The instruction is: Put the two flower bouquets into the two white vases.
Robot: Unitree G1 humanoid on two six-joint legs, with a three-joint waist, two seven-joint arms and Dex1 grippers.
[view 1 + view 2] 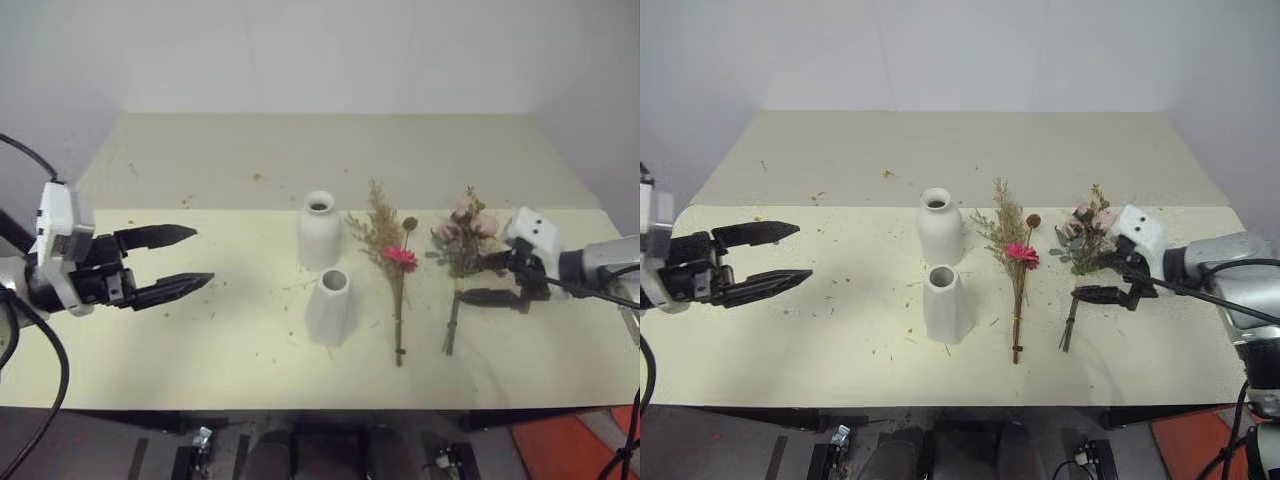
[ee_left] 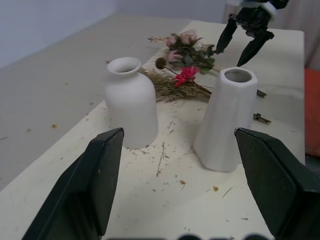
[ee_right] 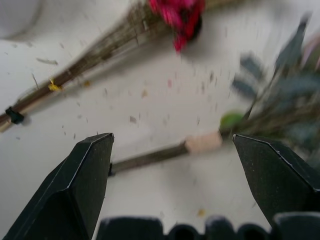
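I expect the rose bouquet (image 1: 465,235) to come up as one bundle when I lift it, because a pale piece of tape (image 3: 204,142) holds its stems together below the leaves.
Two white vases stand mid-table, the bottle-shaped vase (image 1: 319,230) behind the tapered vase (image 1: 330,308). To their right the dried-grass bouquet (image 1: 393,255) with a bright pink daisy lies flat. Further right lies the rose bouquet (image 1: 463,240). My right gripper (image 1: 492,278) is open and points down over the rose bouquet's stem (image 3: 165,155), which runs lengthwise from one finger towards the other. My left gripper (image 1: 200,257) hovers open at the left, well short of the vases, with nothing between its fingers. In the left wrist view both vases (image 2: 131,102) (image 2: 227,120) stand ahead of it.
The pale yellow table (image 1: 200,340) is strewn with small plant crumbs around the vases. A grey wall runs behind its far edge. Bare tabletop stretches at the left and the back. A cable trails from the right arm (image 1: 600,290).
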